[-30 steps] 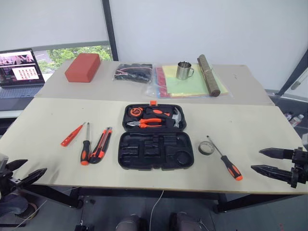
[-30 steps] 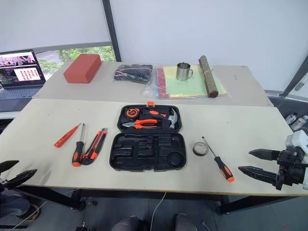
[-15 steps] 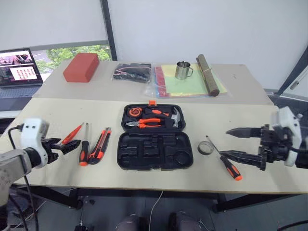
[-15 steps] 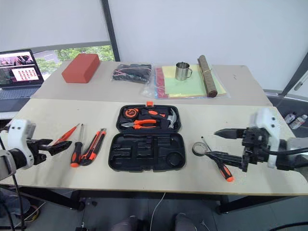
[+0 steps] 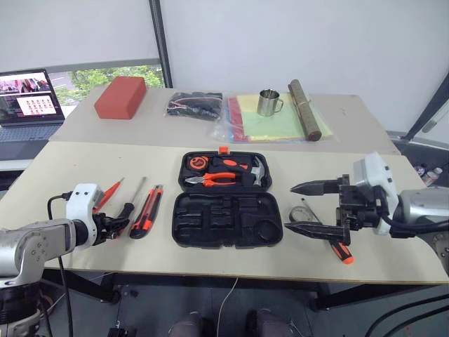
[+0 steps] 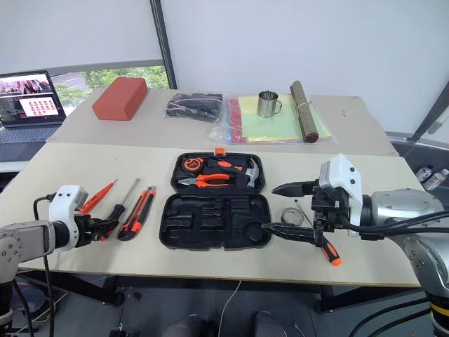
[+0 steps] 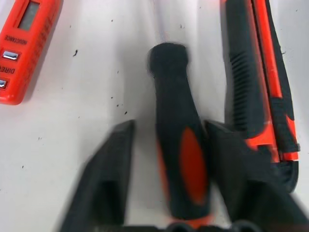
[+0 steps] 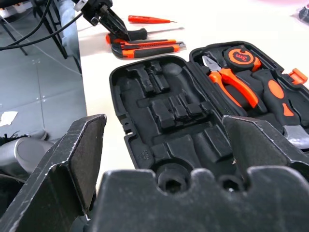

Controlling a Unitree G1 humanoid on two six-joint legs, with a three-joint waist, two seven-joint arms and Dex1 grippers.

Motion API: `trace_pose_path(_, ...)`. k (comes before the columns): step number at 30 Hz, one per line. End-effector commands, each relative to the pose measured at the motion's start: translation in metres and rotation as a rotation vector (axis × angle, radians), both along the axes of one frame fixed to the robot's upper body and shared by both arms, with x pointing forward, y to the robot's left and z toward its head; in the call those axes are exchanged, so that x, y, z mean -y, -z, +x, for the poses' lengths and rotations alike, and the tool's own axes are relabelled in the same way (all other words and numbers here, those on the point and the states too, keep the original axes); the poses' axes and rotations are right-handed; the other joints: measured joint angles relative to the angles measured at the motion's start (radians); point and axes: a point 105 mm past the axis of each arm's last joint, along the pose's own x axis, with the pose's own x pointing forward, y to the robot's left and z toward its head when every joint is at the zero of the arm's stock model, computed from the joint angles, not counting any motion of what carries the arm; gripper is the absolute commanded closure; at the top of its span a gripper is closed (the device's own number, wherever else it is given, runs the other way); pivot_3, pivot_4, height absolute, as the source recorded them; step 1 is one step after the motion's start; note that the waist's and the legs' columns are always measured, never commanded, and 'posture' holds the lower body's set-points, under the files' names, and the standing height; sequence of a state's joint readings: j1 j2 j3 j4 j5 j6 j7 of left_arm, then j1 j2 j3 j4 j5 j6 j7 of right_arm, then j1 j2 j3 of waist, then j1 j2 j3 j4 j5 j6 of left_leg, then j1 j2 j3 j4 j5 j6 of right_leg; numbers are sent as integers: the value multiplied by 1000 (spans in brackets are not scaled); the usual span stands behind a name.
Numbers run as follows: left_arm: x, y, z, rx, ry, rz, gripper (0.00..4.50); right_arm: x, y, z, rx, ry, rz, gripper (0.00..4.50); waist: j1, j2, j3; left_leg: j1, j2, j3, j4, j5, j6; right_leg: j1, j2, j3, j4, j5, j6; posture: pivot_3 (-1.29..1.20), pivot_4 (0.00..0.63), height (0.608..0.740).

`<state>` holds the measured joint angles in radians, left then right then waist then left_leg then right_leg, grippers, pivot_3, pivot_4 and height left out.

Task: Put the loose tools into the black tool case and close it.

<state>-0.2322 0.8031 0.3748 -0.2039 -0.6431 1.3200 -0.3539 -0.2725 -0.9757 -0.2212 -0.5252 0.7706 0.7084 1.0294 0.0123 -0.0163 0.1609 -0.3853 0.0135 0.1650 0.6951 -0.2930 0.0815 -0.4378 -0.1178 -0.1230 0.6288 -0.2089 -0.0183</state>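
Observation:
My gripper will lower the black-and-orange screwdriver [image 5: 125, 213], and because a long moulded groove [image 5: 214, 201] runs beside the case's hinge, the screwdriver will settle lengthwise in that groove.
The black tool case [image 5: 226, 219] lies open mid-table, its moulded front half empty. Left of it lie an orange tester screwdriver [image 5: 106, 194], a black-and-orange screwdriver [image 7: 178, 145] and the utility knife [image 5: 146, 210]. My left gripper [image 5: 121, 223] is low over the table, open, its fingers straddling that screwdriver's handle with a gap on one side. My right gripper [image 5: 290, 207] hovers wide open at the case's right end, above the grey tape roll [image 5: 303, 213]. A third screwdriver [image 5: 339, 249] lies under that arm.
Hammer, pliers [image 5: 210, 179] and tape measure sit in the case's lid half. On the far table stand a red block [image 5: 121, 97], a black cable bundle [image 5: 194, 105], a steel mug [image 5: 267, 102] and a rolled mat [image 5: 304, 109], and left of that table a laptop [image 5: 28, 98].
My left gripper has come in from the table's left edge to the screwdriver handle, and its fingers have narrowed. My right gripper has swung left, from beyond the loose screwdriver to over the tape roll.

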Motion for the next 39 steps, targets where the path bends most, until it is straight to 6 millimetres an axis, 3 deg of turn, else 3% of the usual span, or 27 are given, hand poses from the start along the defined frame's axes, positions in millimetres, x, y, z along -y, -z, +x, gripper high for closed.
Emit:
trace_pose_path(1, -13, 6, -2, -14, -39, 34, 3558, 5, -5, 0, 49, 10, -2, 0, 0, 0, 0, 0, 0, 0, 0, 0, 0, 0, 0, 0, 0, 0, 0, 0, 150, 736)
trace_pose_path(4, -16, -6, 5, 46, -33, 29, 3559, 6, -4, -1, 48, 10, -2, 0, 0, 0, 0, 1, 0, 0, 0, 1, -2, 0, 0, 0, 1, 0, 0, 0, 150, 736)
trace_pose_path(8, -13, -54, 26, 264, 135, 157, 3559, 9, 4, -1, -7, 13, -13, 0, 0, -4, 2, 0, 1, 0, 0, 1, -3, -2, 0, 0, 2, 0, -1, 0, 150, 736)
trace_pose_path(11, 34, -98, 27, 453, 582, 261, 3559, 9, 10, -4, -43, -3, -34, 0, 6, -5, 3, -4, 0, 0, 0, 1, -3, -5, -3, -2, 1, 3, -7, 0, 150, 736)
trace_pose_path(13, 58, -106, 21, 482, 823, 297, 3559, 9, 13, -1, -24, 10, -56, 0, 11, -4, 3, -6, -1, 0, 0, 1, -3, -7, -5, -4, 0, 3, -7, 0, 150, 736)
trace_pose_path(18, 104, -92, 38, 453, 1173, 353, 3559, 8, 14, 6, 4, 43, -64, 0, 9, -3, 2, -5, -2, 2, 0, 2, -3, -4, -3, -4, -1, 3, -6, 0, 150, 736)
trace_pose_path(23, 135, -65, 66, 389, 1338, 423, 3559, 4, 15, 7, 26, 74, -54, 0, 3, -4, 3, -6, -1, 4, 2, 7, 7, -4, 9, -6, 0, 3, -5, 0, 150, 736)
trace_pose_path(31, 156, -42, 87, 314, 1396, 432, 3559, 2, 13, 7, 54, 146, -19, 0, -2, -4, 3, -7, 1, 2, 5, 8, 9, -5, 6, -3, 0, 2, -4, 0, 150, 736)
trace_pose_path(36, 161, -40, 91, 307, 1401, 413, 3559, 2, 16, 6, 59, 173, -12, 0, 1, -4, 3, -9, 1, 0, 8, 7, 10, -5, 4, -3, 1, 1, -1, 0, 150, 736)
trace_pose_path(38, 166, -45, 86, 326, 1438, 373, 2546, 1, 16, 5, 60, 176, -9, 0, 1, -4, 3, -10, 1, -1, 10, 7, 11, -4, 3, -3, 1, 1, 0, 0, 150, 736)
trace_pose_path(39, 168, -48, 84, 333, 1450, 353, 2297, 1, 16, 5, 60, 177, -7, 0, 1, -4, 3, -10, 1, -1, 11, 7, 12, -4, 3, -3, 1, 2, 0, 0, 150, 736)
